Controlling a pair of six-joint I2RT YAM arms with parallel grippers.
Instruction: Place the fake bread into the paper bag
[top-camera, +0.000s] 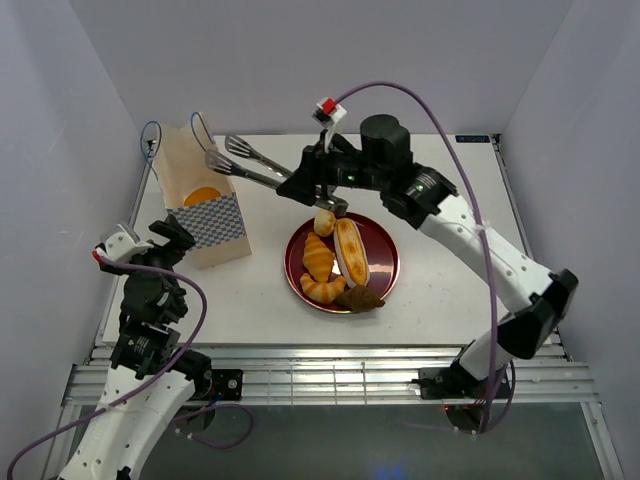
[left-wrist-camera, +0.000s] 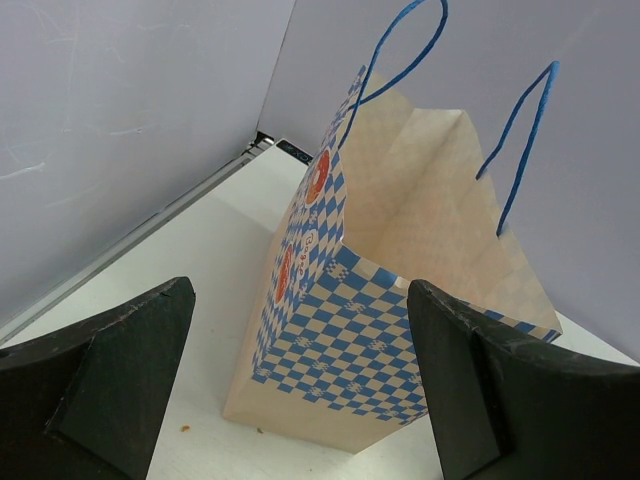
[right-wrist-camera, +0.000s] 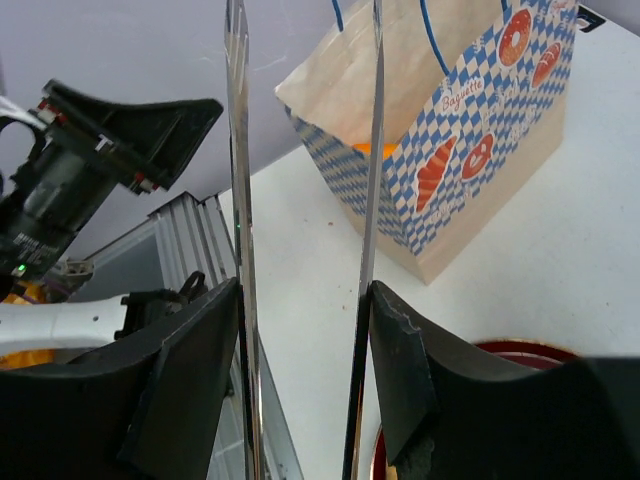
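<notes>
The dark brown piece (top-camera: 359, 299) juts out over the plate's rim (top-camera: 376, 299), clear for the open tongs, so the robot's right gripper should go toward it next and close there.
The paper bag (top-camera: 205, 205) stands open at the table's left, with an orange bun (top-camera: 202, 196) inside. It also shows in the left wrist view (left-wrist-camera: 350, 330) and the right wrist view (right-wrist-camera: 470, 150). The fake bread lies on the dark red plate (top-camera: 387, 262): two croissants (top-camera: 318, 255), an oblong roll (top-camera: 351, 250), a small bun (top-camera: 324, 222) and a dark brown piece (top-camera: 360, 297). My right gripper (top-camera: 318, 185) is open with metal tongs (top-camera: 245, 160) between its fingers, whose empty tips are spread by the bag's mouth. My left gripper (top-camera: 175, 232) is open and empty, up beside the bag near the height of its rim.
The bag's blue cord handles (left-wrist-camera: 520, 130) stand up above its rim. White walls close in the table on the left, back and right. The left arm (right-wrist-camera: 90, 170) shows beside the tongs (right-wrist-camera: 238, 200) in the right wrist view.
</notes>
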